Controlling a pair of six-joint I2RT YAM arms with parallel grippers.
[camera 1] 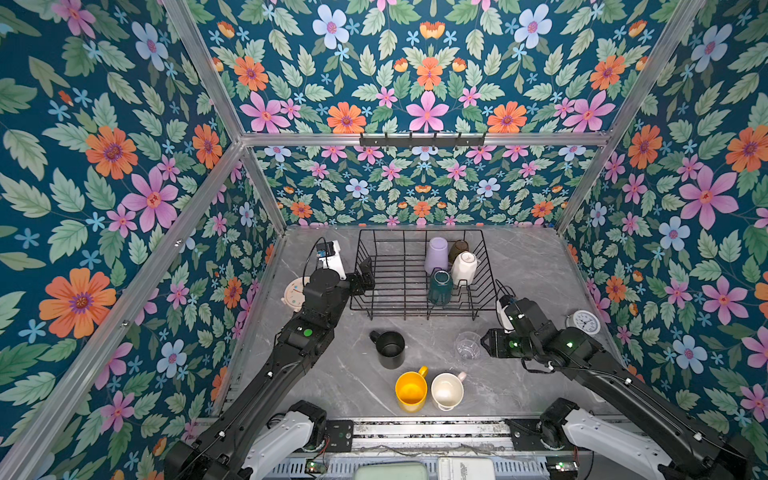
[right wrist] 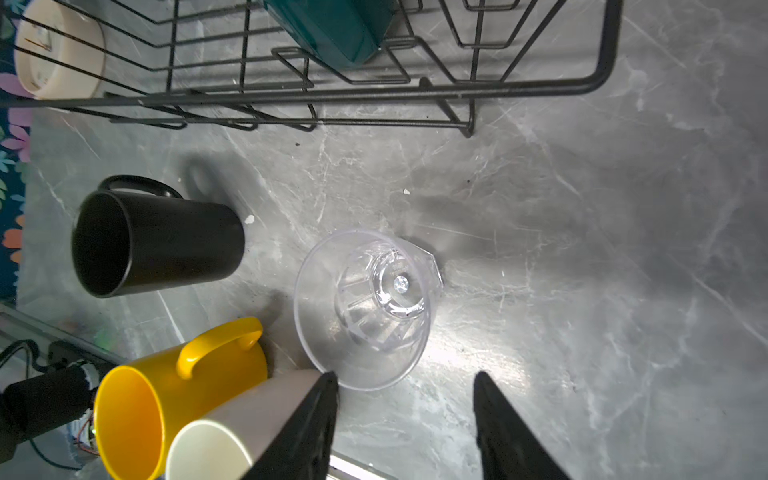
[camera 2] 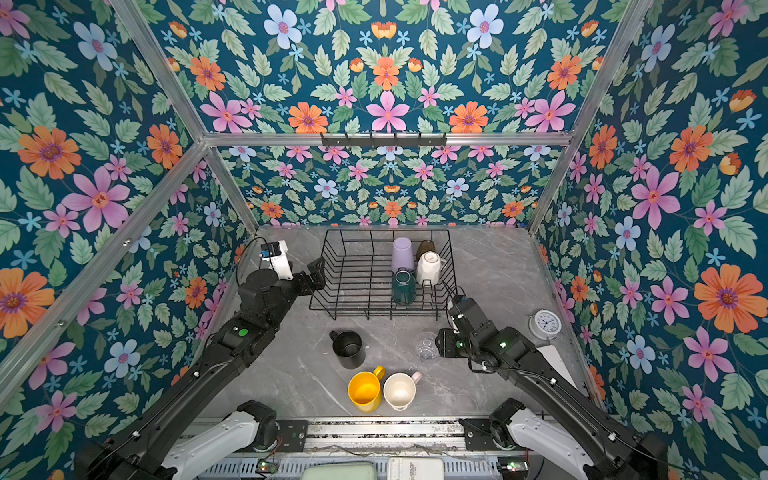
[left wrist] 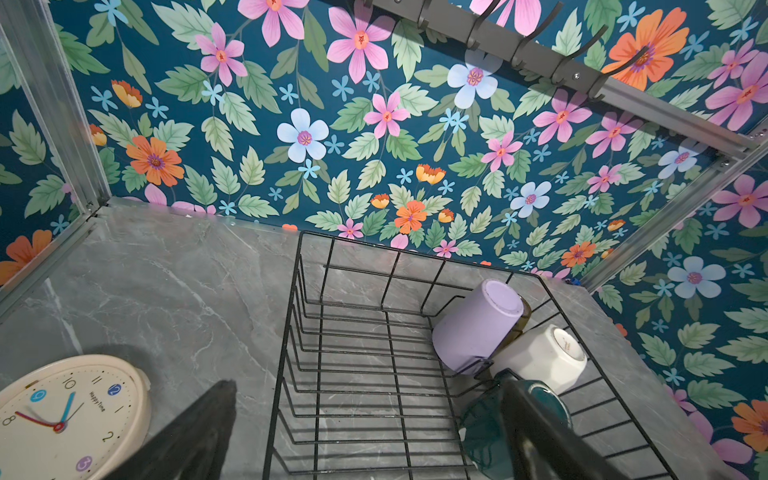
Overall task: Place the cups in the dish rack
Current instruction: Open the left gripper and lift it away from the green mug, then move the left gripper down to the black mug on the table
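Note:
I should use my left gripper, nearer the black mug (camera 1: 390, 350) with its opening up, to take the black mug's rim (camera 1: 380, 340) and turn its base toward my right gripper.
The black wire dish rack (camera 1: 399, 231) (right wrist: 374, 93) stands at the back middle. It holds a lilac tumbler (camera 1: 436, 254), an olive-brown tumbler (camera 1: 458, 248), a white mug (camera 1: 464, 268) and a dark-green mug (camera 1: 439, 286), all upside down. In front of it stand a black mug (camera 1: 390, 349), a clear glass (camera 1: 467, 345) (right wrist: 365, 307), a yellow mug (camera 1: 411, 390) and a pale-pink mug (camera 1: 447, 390). My right gripper (camera 1: 484, 343) (right wrist: 405, 378) is open just beside the glass, with bare table between its fingers. My left gripper (camera 1: 365, 276) (left wrist: 368, 390) hangs open over the rack's left rim.
A round cream clock (camera 1: 294, 293) (left wrist: 62, 415) lies left of the rack under my left arm. A round white clock (camera 1: 586, 322) sits by the right wall. A black hook rail (camera 1: 422, 140) hangs on the back wall. The yellow and pale-pink mugs touch each other near the front edge.

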